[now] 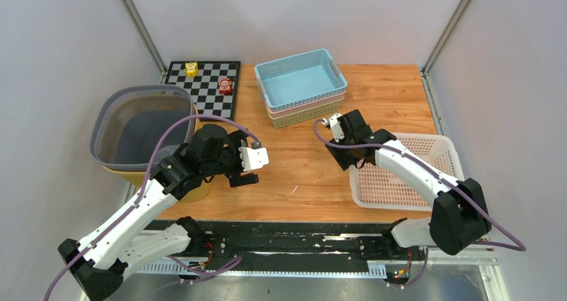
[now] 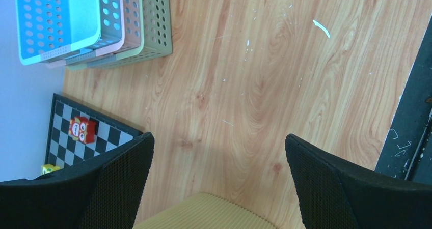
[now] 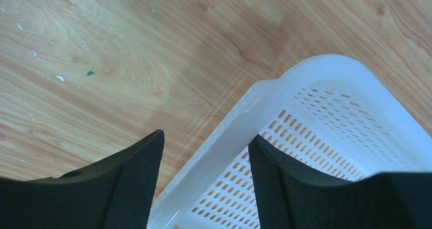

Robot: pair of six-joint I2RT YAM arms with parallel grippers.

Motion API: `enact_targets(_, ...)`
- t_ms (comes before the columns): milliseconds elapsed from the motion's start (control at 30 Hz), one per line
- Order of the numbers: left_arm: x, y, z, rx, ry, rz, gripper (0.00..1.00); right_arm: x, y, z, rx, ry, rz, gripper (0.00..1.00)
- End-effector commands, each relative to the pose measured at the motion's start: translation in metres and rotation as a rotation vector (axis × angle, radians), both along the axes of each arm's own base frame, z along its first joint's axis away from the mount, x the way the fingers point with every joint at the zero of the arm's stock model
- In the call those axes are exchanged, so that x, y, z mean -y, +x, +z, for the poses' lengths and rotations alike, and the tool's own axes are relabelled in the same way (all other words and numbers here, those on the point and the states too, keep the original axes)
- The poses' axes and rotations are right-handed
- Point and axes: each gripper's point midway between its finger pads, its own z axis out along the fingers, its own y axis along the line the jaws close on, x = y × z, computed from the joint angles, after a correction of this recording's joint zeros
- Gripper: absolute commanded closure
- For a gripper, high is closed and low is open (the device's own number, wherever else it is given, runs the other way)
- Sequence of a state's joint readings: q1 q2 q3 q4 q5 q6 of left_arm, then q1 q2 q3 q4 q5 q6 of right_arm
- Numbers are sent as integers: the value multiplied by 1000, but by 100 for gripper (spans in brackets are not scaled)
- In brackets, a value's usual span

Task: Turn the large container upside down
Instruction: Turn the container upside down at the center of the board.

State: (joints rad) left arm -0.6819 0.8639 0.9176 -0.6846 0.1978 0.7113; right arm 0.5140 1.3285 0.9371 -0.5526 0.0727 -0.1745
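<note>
My right gripper is open, and the large container's rim [image 3: 218, 159] runs at a slant across its fingers. The gripper should grip that rim squarely before it lifts the large container.
The large container is a white perforated basket [image 1: 449, 155] standing upright at the right of the table. My right gripper [image 1: 358, 162] is at its far-left corner. In the right wrist view the gripper [image 3: 206, 136] is open and straddles the basket's white rim [image 3: 239, 117]. One finger [image 3: 285, 183] is inside the basket. The other finger [image 3: 132, 183] is outside over the wood, with a gap left to the rim. My left gripper [image 1: 246, 159] hovers left of the table's middle. It stands wide open [image 2: 218, 136] with bare wood and part of a yellow ribbed container in view between its fingers.
A grey round mesh basket [image 1: 110, 130] sits on a yellow ribbed container [image 2: 204, 211] at the left edge. A stack of blue, pink and green trays [image 1: 301, 80] stands at the back. Beside it lies a chessboard [image 1: 207, 87] with a yellow toy [image 1: 191, 68] and a red toy [image 1: 226, 85].
</note>
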Motion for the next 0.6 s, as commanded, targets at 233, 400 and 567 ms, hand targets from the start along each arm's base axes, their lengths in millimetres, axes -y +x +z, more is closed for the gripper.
enact_targets(233, 1, 1, -6, -10, -11, 10, 0, -21, -15, -4, -69, 108, 102, 53)
enact_targets(400, 1, 1, -6, -15, -11, 11, 0, -32, -25, -3, -91, 140, 195, 56)
enact_targets(567, 1, 0, -7, -17, -10, 9, 0, -36, -28, -3, -75, 108, 242, 48)
